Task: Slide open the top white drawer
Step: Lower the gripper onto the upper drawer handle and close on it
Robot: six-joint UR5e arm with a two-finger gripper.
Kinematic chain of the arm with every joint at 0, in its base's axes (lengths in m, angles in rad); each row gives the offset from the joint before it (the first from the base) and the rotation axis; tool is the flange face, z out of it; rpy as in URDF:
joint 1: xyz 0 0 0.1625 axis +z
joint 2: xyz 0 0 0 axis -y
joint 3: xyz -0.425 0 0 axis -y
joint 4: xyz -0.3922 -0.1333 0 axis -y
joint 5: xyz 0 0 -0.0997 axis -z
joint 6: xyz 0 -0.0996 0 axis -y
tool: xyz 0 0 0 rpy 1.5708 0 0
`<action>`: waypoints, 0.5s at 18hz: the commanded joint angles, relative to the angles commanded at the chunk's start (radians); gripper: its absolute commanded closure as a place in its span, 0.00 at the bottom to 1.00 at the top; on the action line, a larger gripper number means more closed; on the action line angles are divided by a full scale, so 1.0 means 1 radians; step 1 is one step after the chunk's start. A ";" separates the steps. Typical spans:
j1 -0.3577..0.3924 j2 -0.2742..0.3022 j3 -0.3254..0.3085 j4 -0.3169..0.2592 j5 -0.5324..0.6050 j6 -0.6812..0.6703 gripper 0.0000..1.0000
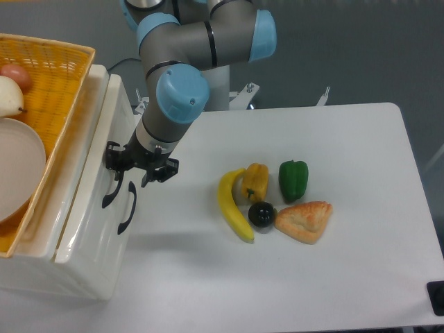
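Note:
The top white drawer [88, 202] will come straight out by itself, over the lower drawer's handle, when I pull, because the lower drawer has its own handle [127, 209].
The white cabinet stands at the left, seen from above. The top white drawer [92, 216] is shut, and its curved black handle [109, 195] sits left of the lower drawer's handle [127, 209]. My gripper [135, 164] hangs right at the cabinet front, just above the upper end of the top handle. It is open: one finger [113, 155] lies against the drawer front, the other out over the table. Nothing is gripped.
An orange wicker basket [66, 76] with a white plate and an onion sits on the cabinet. On the table lie a banana [234, 206], yellow pepper [256, 182], green pepper [293, 179], a dark round fruit [262, 214] and a pastry [304, 221].

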 joint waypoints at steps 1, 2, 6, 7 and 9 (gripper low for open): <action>0.000 0.002 0.000 0.000 0.000 0.000 0.50; 0.000 0.002 0.000 0.000 0.000 0.002 0.52; 0.002 0.003 0.002 0.000 -0.005 0.002 0.56; 0.002 0.003 0.002 -0.002 -0.005 0.000 0.56; 0.002 0.003 0.002 -0.002 -0.006 0.002 0.57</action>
